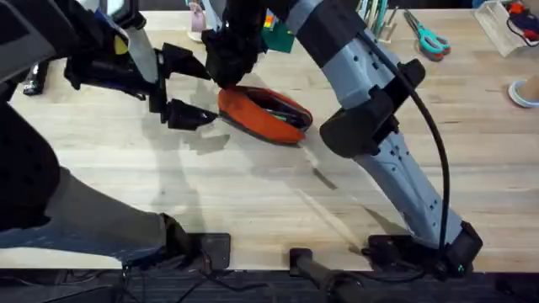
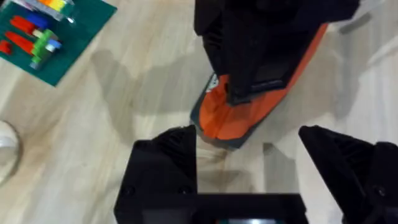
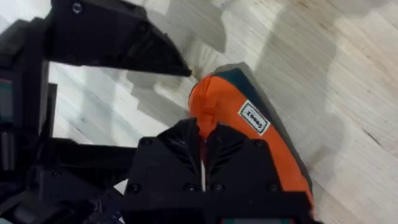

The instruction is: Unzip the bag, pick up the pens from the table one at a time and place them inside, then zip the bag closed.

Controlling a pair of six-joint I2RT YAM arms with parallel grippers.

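My gripper will close the orange bag (image 1: 255, 119) along its top when it pulls the zip, because the dark slit (image 1: 281, 105) is wide open from the end of the seam my right gripper pinches.
The orange bag (image 1: 268, 116) lies on the table (image 1: 253, 202) left of centre, with a dark slit open along its top. My right gripper (image 1: 229, 74) reaches across to the bag's left end. In the right wrist view that gripper (image 3: 202, 144) is pinched shut on the bag's (image 3: 224, 106) top seam, with a sliver of red between its fingers (image 3: 171, 152). My left gripper (image 1: 187, 86) stands open just left of the bag. In the left wrist view my left gripper (image 2: 245, 142) spans the bag's (image 2: 233, 118) end without touching it. The pens are in a holder at the back.
Teal-handled scissors (image 1: 429, 38) lie at the back right, beside a clear container (image 1: 509, 25) and a cup (image 1: 526, 91). A green mat with coloured blocks (image 2: 50, 34) sits behind the bag. The near half of the table is bare wood.
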